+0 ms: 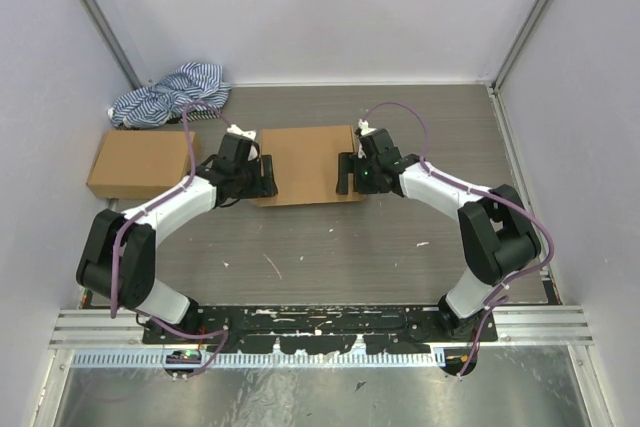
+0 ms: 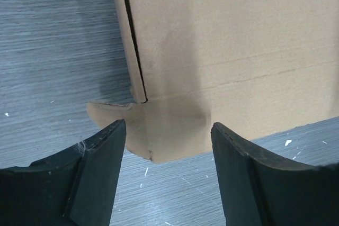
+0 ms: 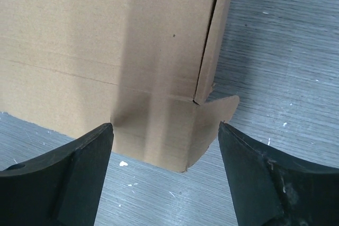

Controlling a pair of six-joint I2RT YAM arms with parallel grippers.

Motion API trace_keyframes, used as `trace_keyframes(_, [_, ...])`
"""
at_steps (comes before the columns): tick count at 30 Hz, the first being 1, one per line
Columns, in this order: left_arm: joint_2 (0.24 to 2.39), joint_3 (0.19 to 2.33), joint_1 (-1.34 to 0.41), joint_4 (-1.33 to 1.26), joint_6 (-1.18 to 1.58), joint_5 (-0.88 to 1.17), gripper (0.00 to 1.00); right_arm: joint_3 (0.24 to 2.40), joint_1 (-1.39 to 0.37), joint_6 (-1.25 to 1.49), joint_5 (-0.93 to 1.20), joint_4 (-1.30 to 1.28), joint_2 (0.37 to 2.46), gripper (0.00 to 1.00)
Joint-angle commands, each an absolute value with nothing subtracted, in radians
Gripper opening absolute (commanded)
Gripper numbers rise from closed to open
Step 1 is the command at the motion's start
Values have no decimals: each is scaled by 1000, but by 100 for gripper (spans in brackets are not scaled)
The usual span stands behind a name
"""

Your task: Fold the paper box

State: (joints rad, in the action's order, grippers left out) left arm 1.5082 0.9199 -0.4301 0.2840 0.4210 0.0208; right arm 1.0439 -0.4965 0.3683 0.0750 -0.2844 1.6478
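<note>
The small tab [image 2: 112, 115] sticks out past the lid's corner, so next my left gripper presses it in against the front flap's edge [image 2: 149, 132] before folding the lid further.
The paper box [image 1: 306, 164] is plain brown cardboard, lying near mid-table with its lid folded over. My left gripper [image 1: 266, 176] hovers open at its left front corner. My right gripper [image 1: 346, 173] hovers open at its right front corner. In the left wrist view the box [image 2: 233, 51] shows a side seam, and a small tab [image 2: 114, 115] sticks out at the corner, above my open gripper [image 2: 168, 136]. In the right wrist view the box [image 3: 106, 41] shows a matching tab [image 3: 220, 109], with my open gripper [image 3: 166, 138] just short of the corner. Neither gripper holds anything.
A ready-made brown cardboard box [image 1: 140, 163] stands at the left. A blue-white striped cloth [image 1: 170, 94] lies bunched at the back left. White walls enclose the grey table [image 1: 330, 247] on three sides.
</note>
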Motion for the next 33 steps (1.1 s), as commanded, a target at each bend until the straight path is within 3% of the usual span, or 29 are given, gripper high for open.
trace_keyframes(1, [1518,905,-433,231,415,53,72,1047,-502,359,123,-224,1617,84])
trace_keyframes(18, [1480,871,-439,245,415,130,67,1001,-508,351,177,-231,1569,74])
trace_keyframes(33, [1443,936,-440,381,414,166,63,1047,-508,330,174,-368,1530,72])
